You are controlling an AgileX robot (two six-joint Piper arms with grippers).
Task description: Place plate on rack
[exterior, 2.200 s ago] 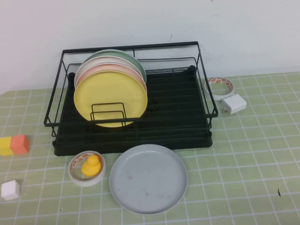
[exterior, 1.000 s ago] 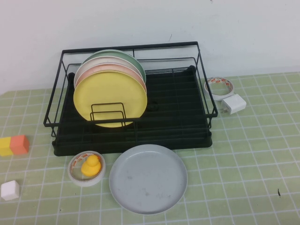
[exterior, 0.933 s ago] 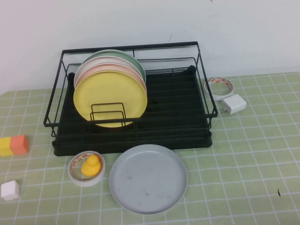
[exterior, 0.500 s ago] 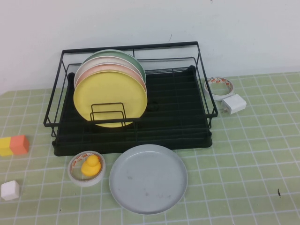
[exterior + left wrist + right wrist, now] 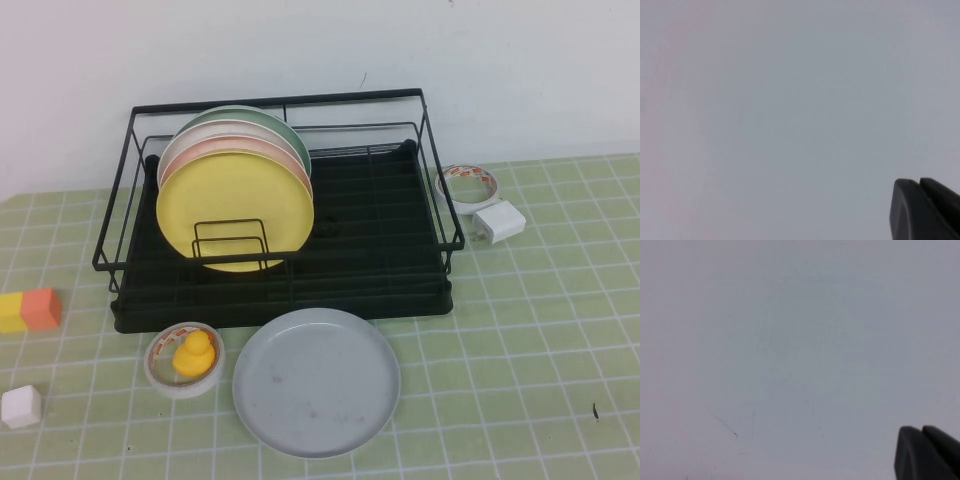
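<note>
The light-grey plate [image 5: 316, 383] is lying flat near the rack, so my right gripper should grip its rim [image 5: 393, 375] and lift the plate up before my left gripper takes it over in the air.
The light-grey plate [image 5: 317, 381] lies flat on the green checked cloth, just in front of the black wire rack [image 5: 380, 250]. The rack holds yellow [image 5: 235, 205], pink, cream and green plates standing upright at its left end; its right half holds no plates. Neither arm shows in the high view. In the left wrist view the left gripper [image 5: 919, 184] shows only as two dark fingertips pressed together against a blank pale surface. The right gripper [image 5: 921, 430] looks the same in the right wrist view. Both hold nothing.
A tape roll with a yellow duck [image 5: 193, 353] on it sits left of the grey plate. A yellow-orange block [image 5: 30, 310] and a white cube [image 5: 20, 406] lie at far left. Another tape roll [image 5: 468, 183] and a white charger [image 5: 499, 221] lie right of the rack.
</note>
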